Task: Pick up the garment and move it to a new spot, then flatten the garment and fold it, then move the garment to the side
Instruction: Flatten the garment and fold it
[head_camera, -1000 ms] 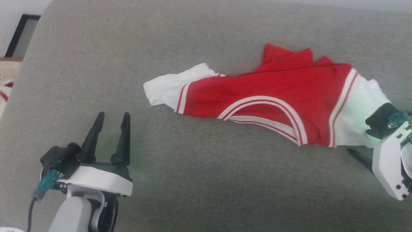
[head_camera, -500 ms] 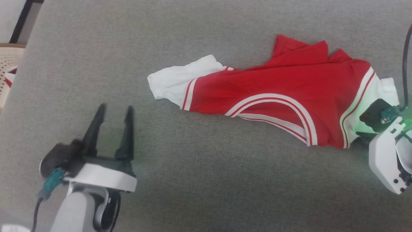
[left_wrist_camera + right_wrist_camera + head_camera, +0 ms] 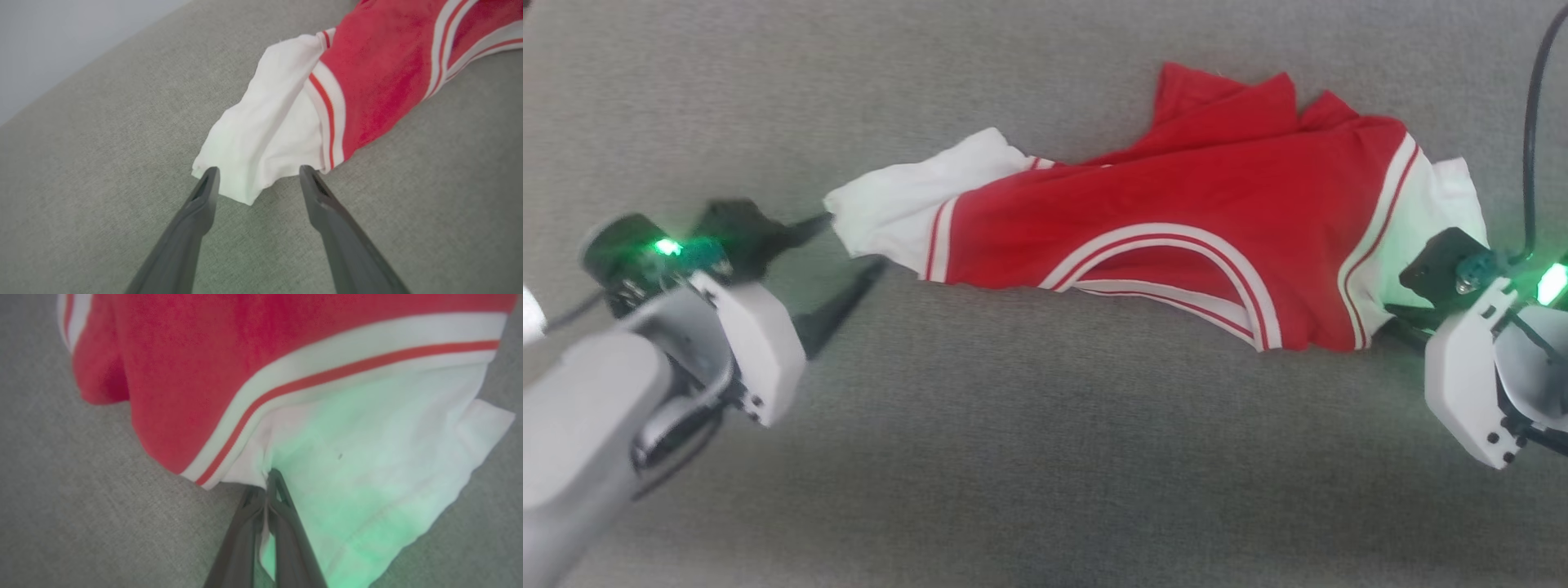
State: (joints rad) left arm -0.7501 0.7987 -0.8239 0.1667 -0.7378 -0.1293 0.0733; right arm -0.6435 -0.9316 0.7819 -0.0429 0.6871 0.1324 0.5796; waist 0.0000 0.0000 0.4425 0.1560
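The garment's body [image 3: 1199,181] will drop down and open out long when the robot lifts the garment's sleeves, since red folds [image 3: 1253,103] are bunched up behind the garment's striped neckline.
The garment [image 3: 1176,204] lies stretched across the grey cushion, red in the middle with white panels at both ends and white double-stripe trim. My left gripper [image 3: 854,241] points at its white left end and is open. In the left wrist view that white corner [image 3: 261,155] lies just ahead of and between the spread fingertips [image 3: 210,175]. My right gripper [image 3: 1395,317] sits at the white right end. The right wrist view shows its fingers [image 3: 282,522] pressed together on the edge of the white panel [image 3: 367,457], beside the red part.
The grey fabric cushion [image 3: 1045,474] runs under everything, with bare room in front of the garment. A black cable [image 3: 1531,122] hangs at the upper right above my right wrist. A pale wall [image 3: 61,41] lies beyond the cushion's edge.
The head camera has shifted. My left gripper turned from pointing up the view to pointing right at the garment's white left end. My right gripper shut on the white right end.
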